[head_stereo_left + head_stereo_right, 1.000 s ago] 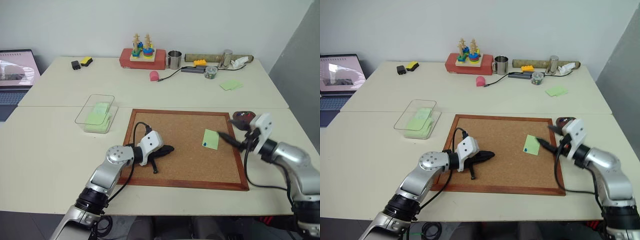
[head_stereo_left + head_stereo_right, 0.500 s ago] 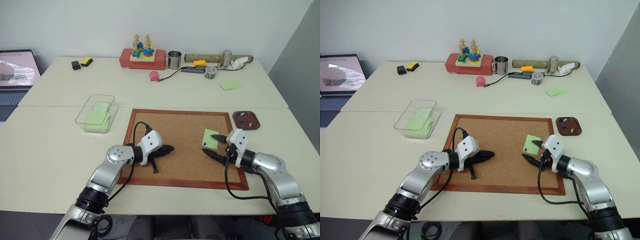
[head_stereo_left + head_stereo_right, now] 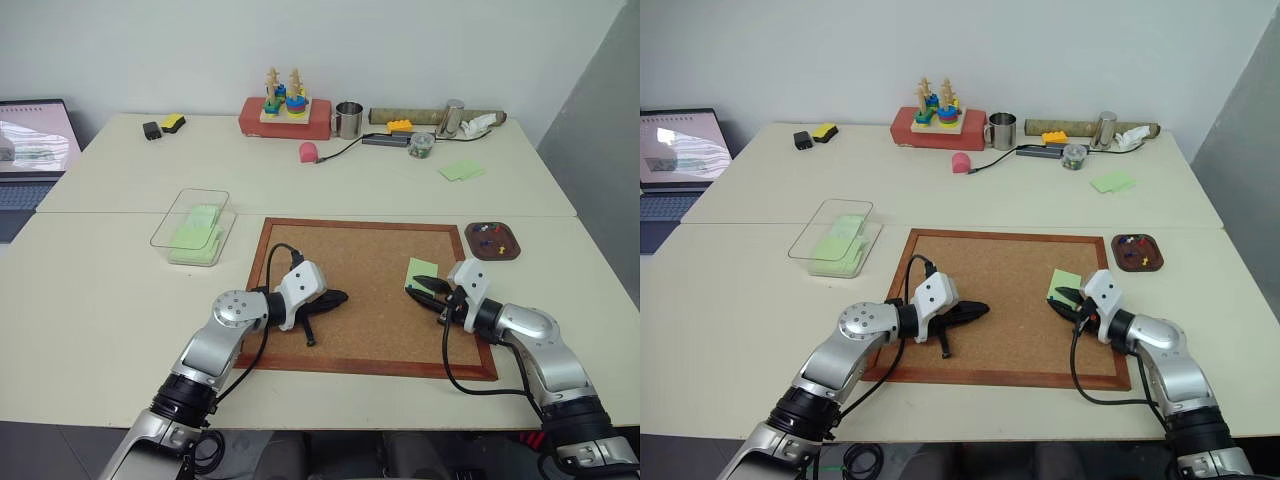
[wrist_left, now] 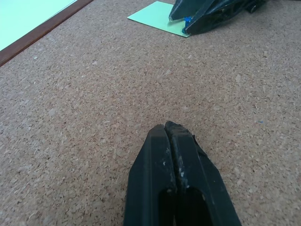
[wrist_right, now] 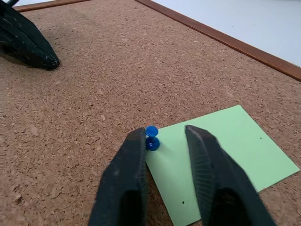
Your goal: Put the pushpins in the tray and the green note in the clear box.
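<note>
My gripper will lift the green note [image 3: 422,271] away together with the blue pushpin [image 5: 152,138] when it pulls the pushpin, because the pushpin alone still goes through the green note's corner.
A pale green note [image 3: 418,268] lies on the right part of the cork board [image 3: 360,250], held at one corner by a blue pushpin [image 5: 151,138]. My right gripper [image 5: 167,133] is low over that corner, open by a narrow gap, with the pin between its fingers beside one finger. My left gripper [image 3: 340,297] rests shut on the board's left half, holding nothing. The dark brown tray [image 3: 469,238] sits just right of the board with small coloured pins in it. The clear box [image 3: 190,193] stands left of the board, pale green paper showing through it.
Along the far table edge stand a red box with a stacking toy [image 3: 285,110], a metal cup [image 3: 348,119], pale green papers [image 3: 462,170] and a pink object [image 3: 309,151] with a cable. A laptop [image 3: 30,150] sits at far left.
My right gripper has come from beside the tray left and down onto the note's corner, and its fingers have narrowed around the blue pushpin. The left arm has stayed still.
</note>
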